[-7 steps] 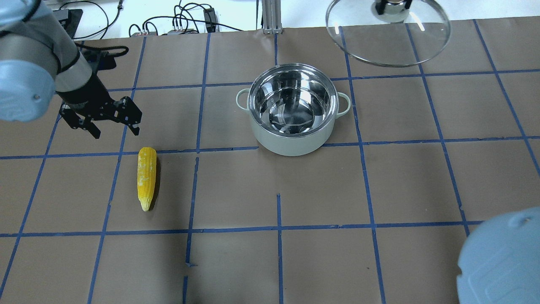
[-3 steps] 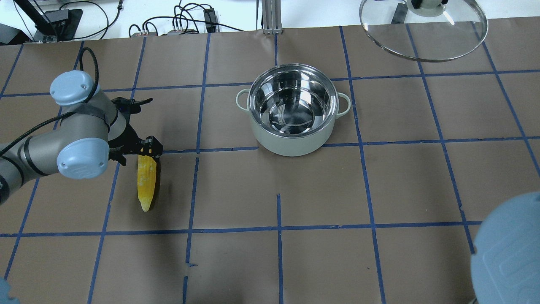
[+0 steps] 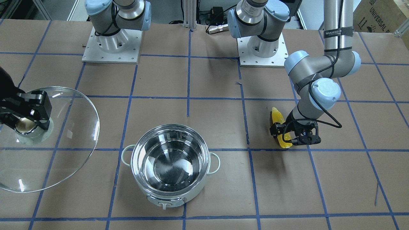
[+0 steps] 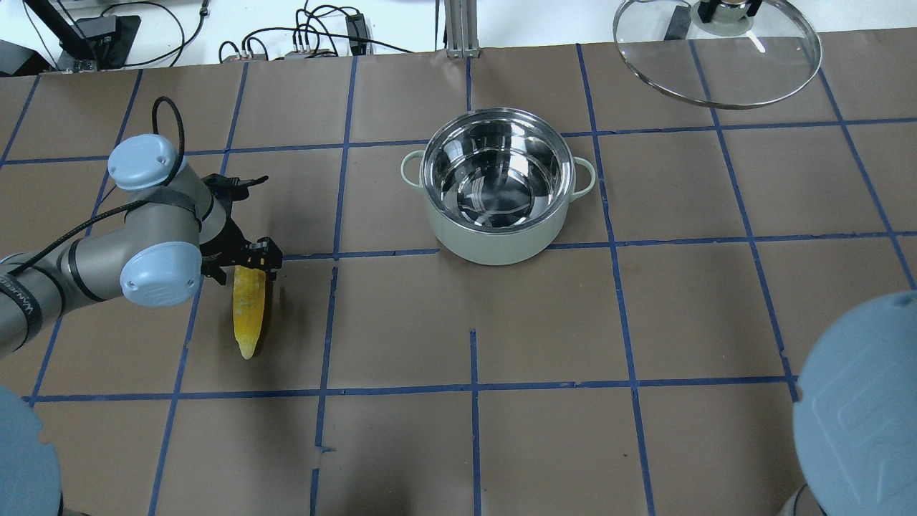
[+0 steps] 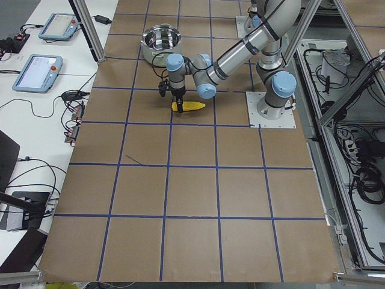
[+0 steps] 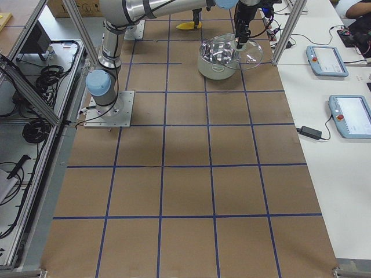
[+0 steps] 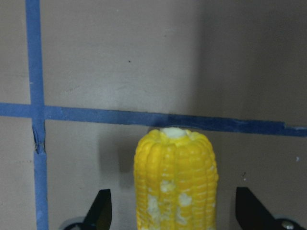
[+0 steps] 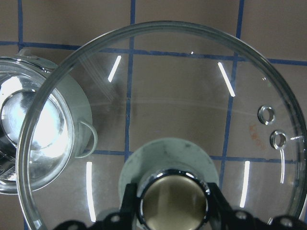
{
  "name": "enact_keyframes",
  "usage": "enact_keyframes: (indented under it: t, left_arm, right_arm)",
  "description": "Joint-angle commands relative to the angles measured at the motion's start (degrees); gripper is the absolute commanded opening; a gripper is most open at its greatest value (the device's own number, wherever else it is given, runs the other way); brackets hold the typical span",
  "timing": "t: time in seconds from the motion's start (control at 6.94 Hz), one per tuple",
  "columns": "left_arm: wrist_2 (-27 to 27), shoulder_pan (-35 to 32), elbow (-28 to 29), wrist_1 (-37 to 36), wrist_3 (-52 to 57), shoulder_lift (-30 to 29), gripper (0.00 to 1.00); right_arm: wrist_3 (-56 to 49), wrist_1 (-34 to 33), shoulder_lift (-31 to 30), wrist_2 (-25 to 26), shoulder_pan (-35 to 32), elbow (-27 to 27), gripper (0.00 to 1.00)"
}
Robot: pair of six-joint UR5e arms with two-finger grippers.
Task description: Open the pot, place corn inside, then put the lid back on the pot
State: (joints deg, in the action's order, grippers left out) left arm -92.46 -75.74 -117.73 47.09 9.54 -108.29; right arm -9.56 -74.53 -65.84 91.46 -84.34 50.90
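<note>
My gripper will lower the corn into the pot, and the corn should lie lengthwise fully inside because it is shorter than the pot's wide opening.
The pot stands open and empty at the table's middle; it also shows in the front view. The corn lies flat on the table to its left, point toward the robot. My left gripper is down at the corn's blunt end, open, one finger on each side with gaps, as the left wrist view shows around the corn. My right gripper is shut on the knob of the lid and holds it tilted in the air, beyond the pot on its right side.
Brown paper with blue tape lines covers the table. Cables and a metal post lie past the far edge. Both arm bases stand at the robot's side. Tablets lie off the table.
My left arm has swung down and its gripper has dropped over the corn's blunt end. My right gripper has carried the lid farther right. Corn and pot have not moved.
</note>
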Motion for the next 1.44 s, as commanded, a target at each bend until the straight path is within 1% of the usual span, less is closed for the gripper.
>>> enact_keyframes:
  t: [0.0,0.14,0.29,0.43,0.58,0.72,0.86,1.01,1.3]
  left_arm:
    - [-0.2,0.0,0.6,0.5,-0.2,-0.3,0.25]
    - [-0.1,0.0,1.0,0.9,-0.3,0.4,0.15]
    - [0.1,-1.4,3.5,6.1,-2.8,1.0,0.11]
    - [0.3,-3.6,8.7,12.6,-7.3,1.7,0.1]
    - [1.0,-7.4,16.4,21.7,-11.4,2.3,0.1]
    - [3.0,-10.7,23.3,27.6,-15.4,1.9,0.1]
    - [5.1,-13.5,29.7,31.6,-17.1,0.8,0.1]
    - [5.4,-16.6,34.7,32.3,-17.3,-0.9,0.1]
    - [5.0,-22.8,45.3,32.5,-18.5,-6.3,0.1]
  right_arm:
    - [0.8,-0.6,0.9,-0.1,0.5,0.0,0.02]
    - [0.8,-1.6,1.0,-0.2,0.5,-0.1,0.02]
    - [0.8,-1.6,1.0,-0.1,0.6,0.0,0.02]
    - [0.8,-1.7,1.2,-0.1,0.6,0.0,0.02]
    - [1.1,-2.1,1.5,-0.1,0.5,0.0,0.02]
    - [1.1,-2.2,1.8,0.1,0.5,0.0,0.03]
    - [1.1,-2.2,1.9,0.1,0.5,0.0,0.03]
    - [1.2,-2.2,1.9,0.0,0.3,0.1,0.02]
    - [1.1,-2.0,2.1,0.0,0.5,0.1,0.02]
